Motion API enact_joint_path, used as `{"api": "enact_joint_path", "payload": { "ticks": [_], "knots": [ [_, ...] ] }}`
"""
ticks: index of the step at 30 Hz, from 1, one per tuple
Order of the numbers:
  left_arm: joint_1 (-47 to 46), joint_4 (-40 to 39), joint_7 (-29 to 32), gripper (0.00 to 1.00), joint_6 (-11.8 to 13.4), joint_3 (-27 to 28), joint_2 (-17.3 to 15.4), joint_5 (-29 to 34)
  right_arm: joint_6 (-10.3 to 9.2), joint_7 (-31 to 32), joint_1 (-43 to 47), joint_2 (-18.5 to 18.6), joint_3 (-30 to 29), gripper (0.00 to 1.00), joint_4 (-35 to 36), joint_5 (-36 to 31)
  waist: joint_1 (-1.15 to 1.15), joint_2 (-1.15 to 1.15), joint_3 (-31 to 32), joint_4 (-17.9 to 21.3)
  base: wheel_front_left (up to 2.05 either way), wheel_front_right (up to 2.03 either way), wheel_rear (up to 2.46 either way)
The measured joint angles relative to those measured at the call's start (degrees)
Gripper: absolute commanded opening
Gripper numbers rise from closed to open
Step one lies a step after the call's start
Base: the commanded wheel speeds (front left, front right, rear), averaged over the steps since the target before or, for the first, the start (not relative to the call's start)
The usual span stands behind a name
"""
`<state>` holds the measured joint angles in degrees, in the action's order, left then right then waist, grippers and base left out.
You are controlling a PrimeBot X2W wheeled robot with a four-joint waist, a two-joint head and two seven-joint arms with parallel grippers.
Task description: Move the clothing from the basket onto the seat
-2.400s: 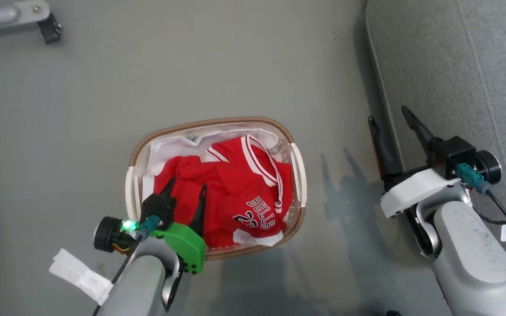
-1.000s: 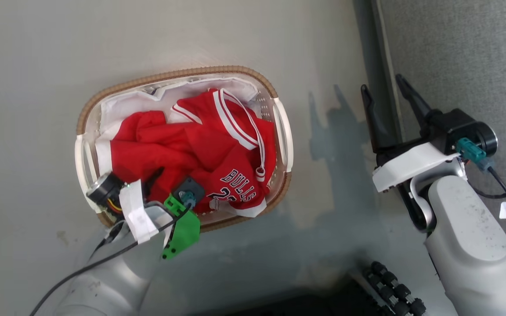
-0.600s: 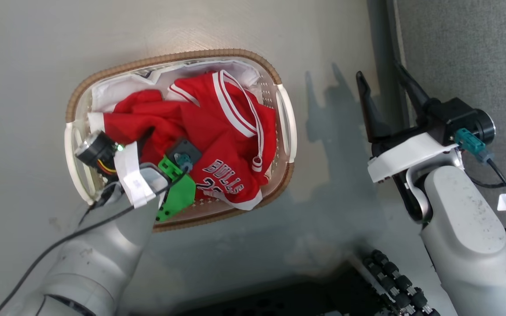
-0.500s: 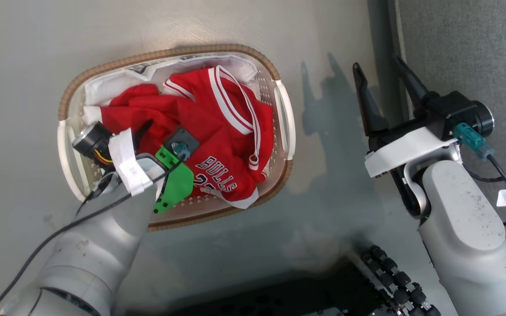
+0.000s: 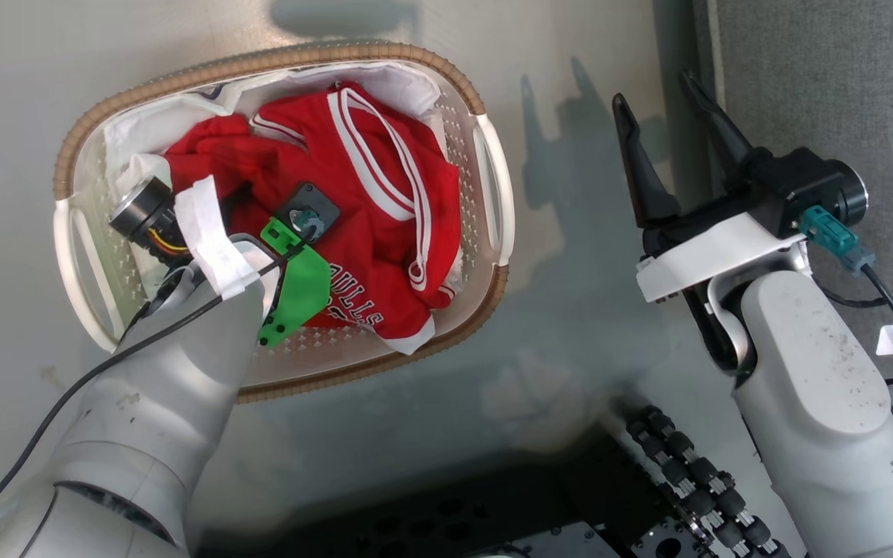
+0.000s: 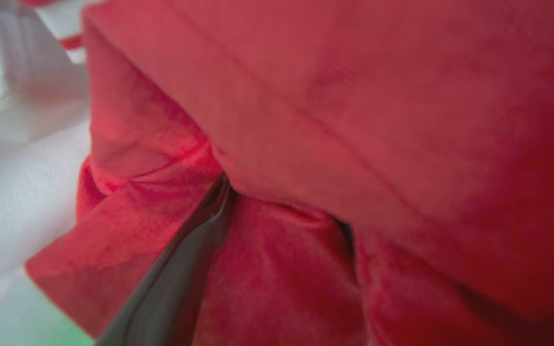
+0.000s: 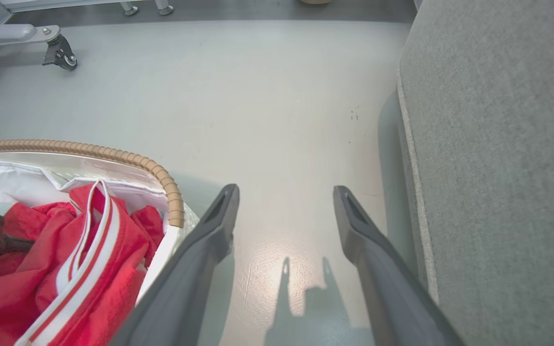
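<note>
The separate striped clothing [image 5: 370, 160] will remain in the basket when the robot lifts the red cloth's fold, because that fold lies over a white-striped clothing edge [image 5: 278, 132].
The white basket [image 5: 260, 60] with its brown woven rim stands on the floor at the upper left of the head view. It holds the red clothing [image 5: 369, 194], white-striped, with part of the "BULLS" lettering showing. My left wrist [image 5: 291, 256] reaches down into the basket's left half, covering its own fingers. In the left wrist view my left gripper [image 6: 284, 206] is open and pushed into the red clothing [image 6: 306, 120], a fold bunched between its fingers. My right gripper [image 5: 653, 89] stands open and empty over the floor, between the basket and the grey seat [image 5: 826, 77].
The plain white liner [image 5: 144, 132] lies under the garments. In the right wrist view the seat's edge [image 7: 498, 144] runs down the right and the basket rim [image 7: 113, 151] curves at the left. A wheeled grey frame [image 7: 60, 53] stands far off. My dark base [image 5: 687, 480] fills the bottom.
My left gripper has gone from above the basket's near rim down into the red clothing. The head camera has tipped down and nearer. The right gripper has stayed open.
</note>
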<state>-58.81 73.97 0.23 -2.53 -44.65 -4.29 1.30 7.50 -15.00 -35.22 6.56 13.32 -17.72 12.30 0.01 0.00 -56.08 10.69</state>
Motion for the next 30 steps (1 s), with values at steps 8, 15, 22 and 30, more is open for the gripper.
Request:
{"api": "enact_joint_path", "payload": {
  "ticks": [8, 15, 22, 30],
  "knots": [
    [1.03, 0.00, 1.71, 0.00, -0.68, 0.82, -0.12, -2.24, 0.01, 0.00, -0.39, -0.35, 0.30, 1.00, -0.63, 0.40, 0.00, 0.00, 1.12, 0.20, 0.00, 0.00, 0.00],
    [3.65, 0.05, -0.83, 0.00, 0.27, 0.63, 0.34, -3.76, 0.00, 0.00, 0.73, -0.19, 0.23, 1.00, -1.92, 0.47, 0.00, 0.00, 4.89, -0.08, 0.00, 0.00, 0.00],
    [8.31, 0.05, -4.72, 0.00, -0.03, 0.12, 0.91, -4.81, 0.01, 0.00, 3.44, -0.74, 1.45, 1.00, -3.58, 0.79, 0.00, 0.00, 10.97, -0.61, 0.00, 0.00, 0.00],
    [14.43, 0.05, -9.87, 0.00, -0.51, -0.48, 1.18, -6.79, 0.01, -0.01, 7.95, -1.34, 2.54, 1.00, -6.10, 1.29, -0.01, 0.00, 19.72, -1.51, 0.00, 0.00, 0.00]
  ]
}}
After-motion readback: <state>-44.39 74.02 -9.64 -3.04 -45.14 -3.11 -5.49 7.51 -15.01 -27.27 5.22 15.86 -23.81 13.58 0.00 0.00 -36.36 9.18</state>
